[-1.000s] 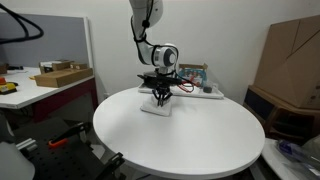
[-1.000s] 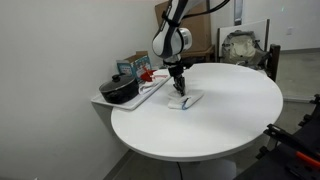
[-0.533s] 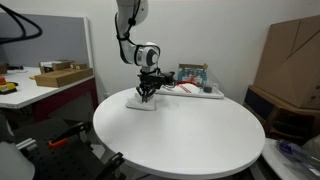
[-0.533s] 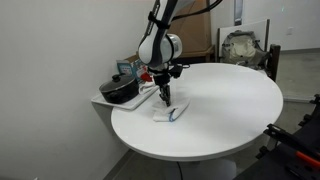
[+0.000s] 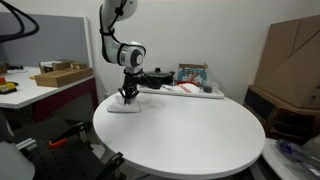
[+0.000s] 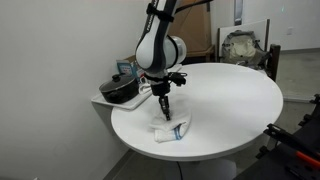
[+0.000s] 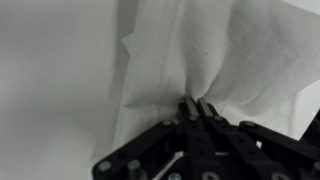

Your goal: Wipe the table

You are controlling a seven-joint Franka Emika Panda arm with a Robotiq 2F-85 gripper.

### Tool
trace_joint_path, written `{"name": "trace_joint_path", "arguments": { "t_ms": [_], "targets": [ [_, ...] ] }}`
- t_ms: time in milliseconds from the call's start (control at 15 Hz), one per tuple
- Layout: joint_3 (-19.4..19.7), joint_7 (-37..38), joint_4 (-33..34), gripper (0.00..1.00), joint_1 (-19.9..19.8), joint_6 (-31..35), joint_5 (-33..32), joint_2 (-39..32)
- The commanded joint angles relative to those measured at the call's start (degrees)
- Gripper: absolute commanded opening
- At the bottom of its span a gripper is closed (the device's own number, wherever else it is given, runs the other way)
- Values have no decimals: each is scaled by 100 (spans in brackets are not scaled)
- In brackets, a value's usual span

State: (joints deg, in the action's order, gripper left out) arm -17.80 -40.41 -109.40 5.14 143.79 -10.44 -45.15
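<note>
My gripper has the white cloth (image 5: 114,106) close to the table's edge, so next I turn back and sweep the cloth across toward the table's opposite side (image 5: 212,130).
The round white table (image 5: 190,135) fills the middle of both exterior views (image 6: 230,100). A white cloth (image 5: 124,106) lies flat on it near the edge, and it also shows in an exterior view (image 6: 170,131). My gripper (image 5: 127,99) points straight down and presses on the cloth (image 6: 165,117). In the wrist view the gripper (image 7: 197,107) is shut, pinching a fold of the white cloth (image 7: 230,50), which spreads over the table top (image 7: 50,80).
A white tray (image 5: 190,90) with a box and red items sits at the table's far edge. A black pot (image 6: 120,90) sits on the tray. A desk with a cardboard box (image 5: 62,74) stands beside the table. Cardboard boxes (image 5: 292,60) stand beyond it.
My gripper has dragged the cloth across the table top toward its edge, away from the tray. It has stayed shut on the cloth throughout.
</note>
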Motion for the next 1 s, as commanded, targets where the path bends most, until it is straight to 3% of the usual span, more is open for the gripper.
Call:
{"name": "trace_joint_path", "arguments": {
  "t_ms": [0,333,733,933],
  "targets": [
    [-19,-496,-1044,1,-171,459,-190,484],
    [959,-799,-1626,1,30,1365,-1425,806],
    [2644,-207,-1415,1,329,2792,-3307,607],
    [3358,39,-1121,1,460,3297,-3405,328]
  ]
}}
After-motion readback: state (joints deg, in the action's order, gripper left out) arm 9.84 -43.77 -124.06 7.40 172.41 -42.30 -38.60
